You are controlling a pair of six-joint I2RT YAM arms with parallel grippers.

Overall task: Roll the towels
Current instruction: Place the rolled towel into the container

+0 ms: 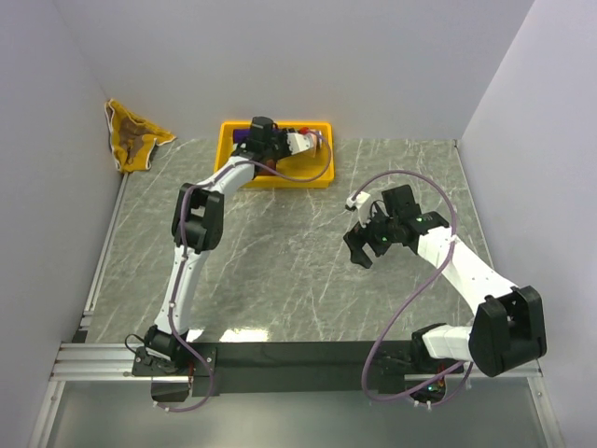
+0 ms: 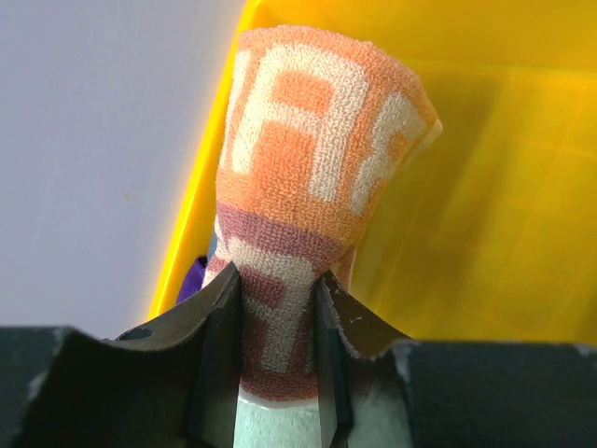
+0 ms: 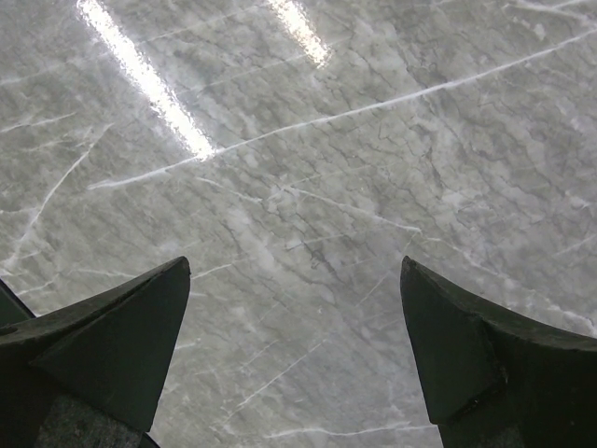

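Note:
My left gripper should keep moving the orange and maroon towel (image 2: 297, 154) down until it lies on the tray's open yellow bottom (image 2: 410, 243), because the towel is above that bottom and in line with the tray's side.
In the left wrist view my left gripper (image 2: 278, 280) is shut on a towel with white lettering (image 2: 308, 149). The towel looks orange and maroon here and is neatly rolled up, reaching out beyond the jaws, inside the yellow tray (image 2: 485, 187). A mint towel (image 2: 280, 425) lies under the fingers and a purple one (image 2: 191, 280) shows at the tray's left wall. In the top view the left gripper (image 1: 280, 147) is over the tray (image 1: 229, 149). A brown and yellow towel (image 1: 135, 140) lies crumpled in the far left corner. My right gripper (image 1: 361, 245) is open and empty over bare marble (image 3: 296, 266).
The tray stands against the back wall at centre left. White walls close in the table on the left, back and right. A metal rail (image 1: 103, 252) runs along the left edge. The right arm's cable (image 1: 410, 177) loops above the marble.

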